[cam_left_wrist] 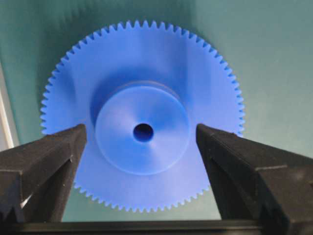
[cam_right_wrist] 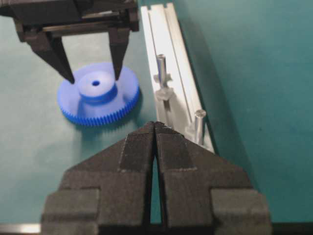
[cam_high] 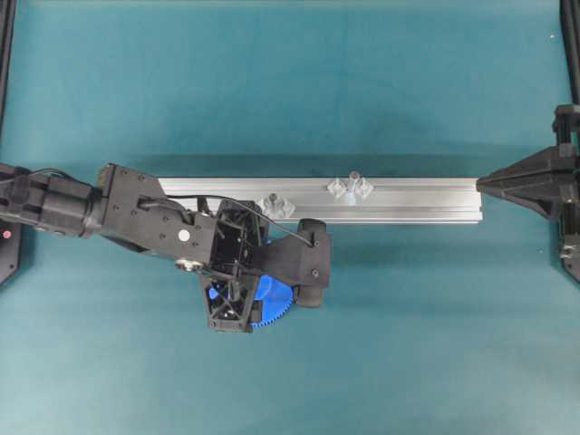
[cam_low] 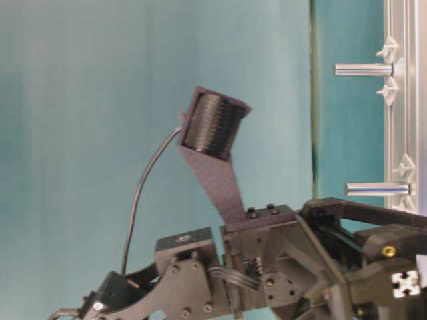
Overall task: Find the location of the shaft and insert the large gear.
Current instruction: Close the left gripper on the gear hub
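The large gear [cam_high: 275, 297] has a round hole [cam_left_wrist: 143, 132] in its middle, so when the robot lowers the gear, it will slide down the shaft until the shaft's tip sticks out.
The large gear [cam_left_wrist: 142, 73] is bright blue and lies flat on the green table, hub up. It also shows in the right wrist view as the large gear [cam_right_wrist: 105, 105]. My left gripper [cam_left_wrist: 141, 132] hangs over it, open. Its fingers [cam_right_wrist: 66, 61] stand one on each side of the hub with a gap to it. From overhead the left arm covers most of the gear [cam_high: 275, 304]. The shaft [cam_high: 353, 177] stands upright on the aluminium rail [cam_high: 417, 195], to the right of the gear. My right gripper [cam_right_wrist: 155, 123] is shut and empty at the rail's right end.
A second, shorter pin [cam_high: 271, 201] with clear feet stands on the rail close to the left wrist. The left wrist camera mount [cam_low: 213, 127] and its cable rise above the arm. Black frame posts [cam_high: 571, 45] stand at the table's sides.
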Motion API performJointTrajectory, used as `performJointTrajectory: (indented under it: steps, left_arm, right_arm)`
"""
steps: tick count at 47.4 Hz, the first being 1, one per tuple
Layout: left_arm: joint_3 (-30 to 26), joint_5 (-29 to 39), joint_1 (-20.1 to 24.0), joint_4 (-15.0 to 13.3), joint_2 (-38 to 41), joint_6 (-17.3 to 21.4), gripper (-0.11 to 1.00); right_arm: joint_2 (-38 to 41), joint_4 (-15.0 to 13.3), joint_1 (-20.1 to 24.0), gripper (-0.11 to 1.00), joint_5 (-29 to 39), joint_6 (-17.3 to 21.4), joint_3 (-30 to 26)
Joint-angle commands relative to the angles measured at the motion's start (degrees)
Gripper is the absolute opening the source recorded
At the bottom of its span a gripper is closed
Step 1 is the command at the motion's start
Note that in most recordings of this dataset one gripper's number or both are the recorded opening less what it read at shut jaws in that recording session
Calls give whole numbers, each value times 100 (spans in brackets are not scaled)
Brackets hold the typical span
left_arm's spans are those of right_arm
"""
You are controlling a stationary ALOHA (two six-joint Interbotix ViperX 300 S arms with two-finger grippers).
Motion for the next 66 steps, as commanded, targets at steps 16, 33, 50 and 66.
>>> performJointTrajectory:
  steps: [16, 33, 50, 66]
  left_arm:
    - [-105, -18, -26, 18, 9, -35, 93]
    - [-70, -141, -18, 18, 193, -35, 93]
    - [-35, -149, -26, 18, 202, -53, 93]
    - [-35, -114, -18, 18, 211, -53, 92]
  right_arm:
    - [35, 0, -9, 1, -35, 53, -53]
    - [35, 0, -9, 1, -35, 53, -53]
    - [26, 0, 0, 1, -35, 53, -53]
    - [26, 0, 0, 1, -35, 53, -44]
